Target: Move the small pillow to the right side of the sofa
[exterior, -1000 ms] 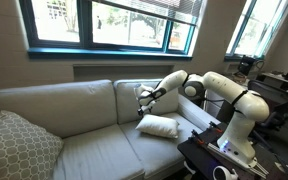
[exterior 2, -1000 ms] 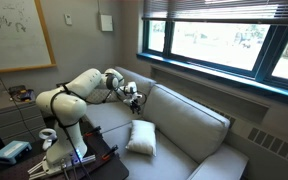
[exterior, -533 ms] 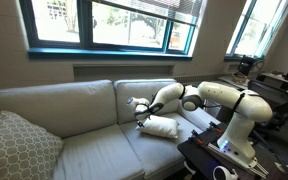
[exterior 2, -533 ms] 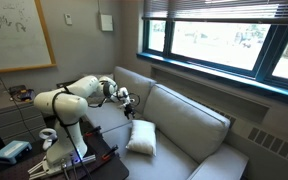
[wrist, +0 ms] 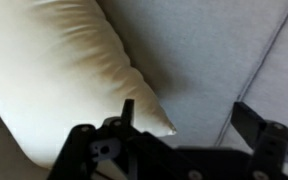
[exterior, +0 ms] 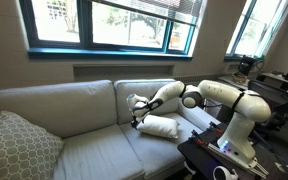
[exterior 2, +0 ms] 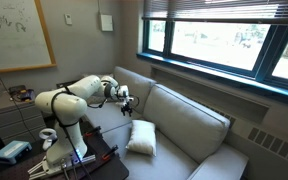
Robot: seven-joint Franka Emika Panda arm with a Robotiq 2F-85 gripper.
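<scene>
My gripper's open fingers are hanging over sofa fabric past the small pillow's corner [wrist: 164,127], so I need to swing back over the pillow and take hold of its edge nearer my base [exterior 2: 132,137].
The small pillow [exterior: 160,126] [exterior 2: 142,138], plain cream and puffy, lies on a seat of the pale grey-beige sofa [exterior: 74,108] [exterior 2: 189,125] at the robot's end. My gripper [exterior: 136,113] [exterior 2: 130,106] hangs just above the pillow's corner, close to the seat. In the wrist view the pillow [wrist: 54,70] fills the left half and its corner reaches toward the left finger. There my gripper [wrist: 189,115] is open, with sofa fabric [wrist: 214,50] and the pillow's corner between the fingers.
A larger lattice-patterned cushion [exterior: 14,148] leans at the sofa's far end. The robot's base table [exterior: 219,155] with cables stands against the sofa's near end. Windows [exterior: 104,25] run behind the back cushions.
The arm has dropped from in front of the back cushion down to the pillow's corner. Over the last half second it has moved a little toward the sofa's far end. The jaws stayed open.
</scene>
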